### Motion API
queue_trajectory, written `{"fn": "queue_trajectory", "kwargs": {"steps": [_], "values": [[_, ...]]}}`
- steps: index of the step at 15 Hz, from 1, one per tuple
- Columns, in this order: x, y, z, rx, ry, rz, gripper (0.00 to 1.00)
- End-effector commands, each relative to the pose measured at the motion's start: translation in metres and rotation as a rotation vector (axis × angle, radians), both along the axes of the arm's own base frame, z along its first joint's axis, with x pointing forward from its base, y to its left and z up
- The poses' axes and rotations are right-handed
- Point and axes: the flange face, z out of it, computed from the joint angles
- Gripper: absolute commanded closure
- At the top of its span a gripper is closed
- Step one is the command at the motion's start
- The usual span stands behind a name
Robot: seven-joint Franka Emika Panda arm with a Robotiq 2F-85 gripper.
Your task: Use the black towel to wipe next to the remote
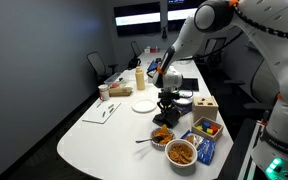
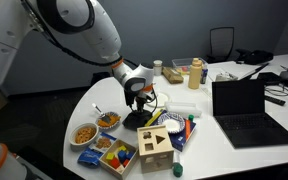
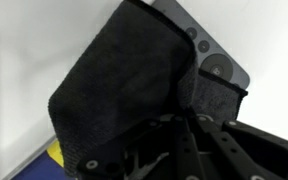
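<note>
My gripper needs to pull the black towel off toward the tray of coloured items (image 2: 117,156) and wipe next to the remote, because the towel is lying over the grey remote (image 3: 218,66).
The black towel (image 3: 124,85) hangs from my gripper (image 3: 174,125), whose fingers are shut on its edge. In the wrist view it drapes over most of the grey remote (image 3: 216,62), of which only a buttoned end shows. In both exterior views the gripper (image 1: 167,97) (image 2: 140,100) is low over the white table, with the towel (image 1: 167,116) (image 2: 137,120) bunched on the surface right beneath it.
Around the towel stand bowls of snacks (image 1: 181,152) (image 2: 85,133), a wooden block box (image 1: 203,105) (image 2: 155,147), a tray of coloured items (image 2: 116,154), a white plate (image 1: 144,105), bottles (image 1: 139,80) (image 2: 195,72) and a laptop (image 2: 246,108). Office chairs (image 1: 100,66) stand behind the table.
</note>
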Motion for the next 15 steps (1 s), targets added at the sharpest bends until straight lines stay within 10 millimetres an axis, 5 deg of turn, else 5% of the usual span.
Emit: {"fn": "queue_trajectory", "kwargs": {"steps": [1,5,15], "values": [[-0.021,-0.004,0.012,-0.048,0.071,-0.059,0.99],[-0.025,-0.014,0.009,-0.091,0.079,-0.095,0.99],[0.036,0.019,0.006,-0.132,-0.031,0.071,0.99]]}}
